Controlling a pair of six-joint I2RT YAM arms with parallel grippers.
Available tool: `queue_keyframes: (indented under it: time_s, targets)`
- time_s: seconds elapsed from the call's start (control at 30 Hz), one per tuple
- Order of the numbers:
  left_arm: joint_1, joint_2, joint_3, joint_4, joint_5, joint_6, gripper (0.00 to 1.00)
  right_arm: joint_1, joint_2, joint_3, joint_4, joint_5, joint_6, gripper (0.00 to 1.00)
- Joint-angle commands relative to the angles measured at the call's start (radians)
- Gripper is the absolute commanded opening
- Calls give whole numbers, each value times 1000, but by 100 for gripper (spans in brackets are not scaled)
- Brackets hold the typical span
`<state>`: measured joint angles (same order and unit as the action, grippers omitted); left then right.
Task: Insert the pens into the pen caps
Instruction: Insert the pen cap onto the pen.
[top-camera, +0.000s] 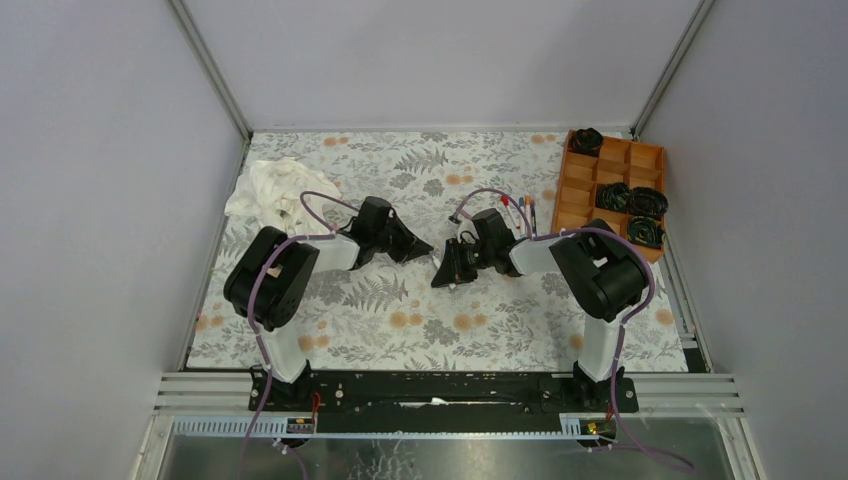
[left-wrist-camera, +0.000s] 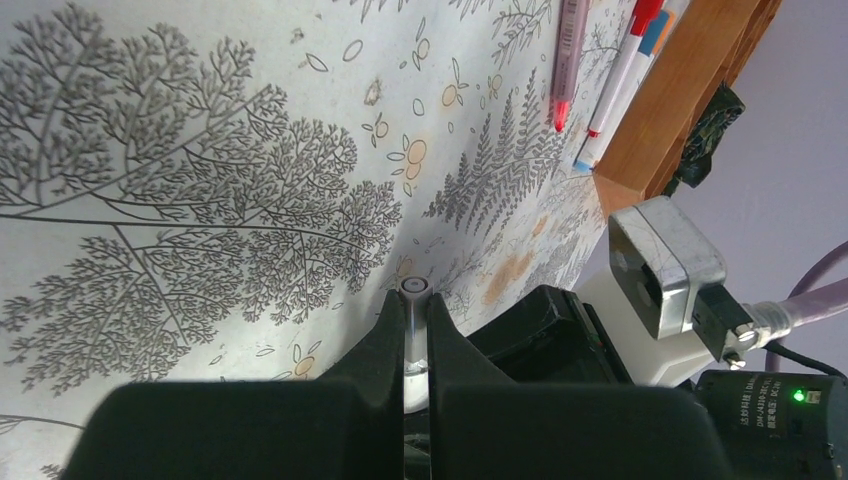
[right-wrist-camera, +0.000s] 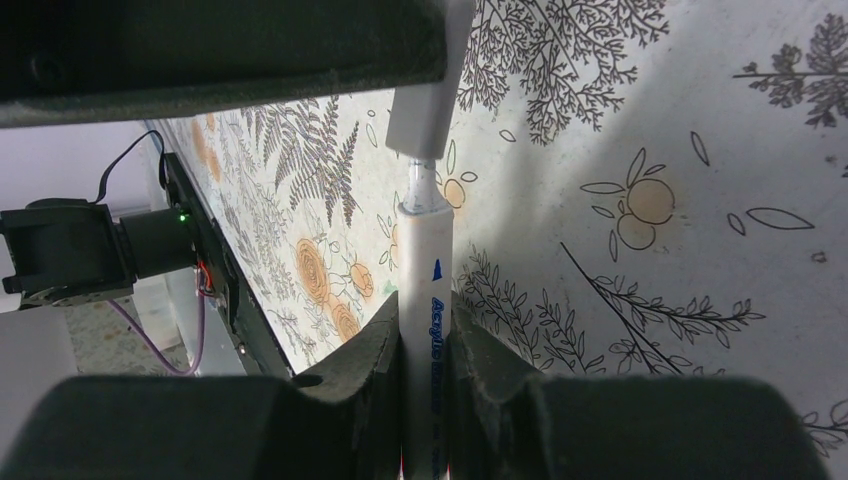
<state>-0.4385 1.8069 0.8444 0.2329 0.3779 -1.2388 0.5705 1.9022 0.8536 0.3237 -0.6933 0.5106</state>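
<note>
The white pen's clear tip (right-wrist-camera: 423, 182) is in line with the cap's open end (right-wrist-camera: 414, 150). My left gripper should keep pushing the cap on until it sits in place, then let go.
My right gripper (right-wrist-camera: 425, 312) is shut on a white pen (right-wrist-camera: 425, 270) with blue lettering; its clear tip points away from me. That tip meets the open end of a pale pen cap (right-wrist-camera: 425, 115), which runs up between the left gripper's dark fingers (right-wrist-camera: 250, 50). In the left wrist view my left gripper (left-wrist-camera: 414, 300) is shut on this cap (left-wrist-camera: 414, 289), and I see its round grey end. From above, the left gripper (top-camera: 420, 248) and right gripper (top-camera: 447, 272) face each other, nearly touching, over the middle of the floral mat. More pens (top-camera: 518, 210) lie beside the tray.
A wooden compartment tray (top-camera: 590, 190) at the back right holds black coiled items (top-camera: 630, 198). A pinkish-red pen (left-wrist-camera: 568, 50) and white pens (left-wrist-camera: 622, 70) lie along the tray's edge (left-wrist-camera: 690, 90). A crumpled white cloth (top-camera: 270, 190) sits at the back left.
</note>
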Motion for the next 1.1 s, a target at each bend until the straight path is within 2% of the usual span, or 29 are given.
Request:
queue_keyframes:
  time_s: [0.0,0.43,0.83,0.97,1.07]
  targets:
    - [-25,-27,-18,31,-10,4,0,8,31,9,-54,70,-7,0]
    - [-95,-120,-92,74,-95,-66,0,8,21,8,-54,85,-52,0]
    - [-131,-210,-111,79,-132,-54,0,8,-99,-83,120,57,-190,0]
    - [-133,-316,-116,45,-164,-13,0,6,-120,-100,158,36,-215,0]
    - [-135,-451,-117,6,-207,63,8,-5,-141,-121,216,-10,-226,0]
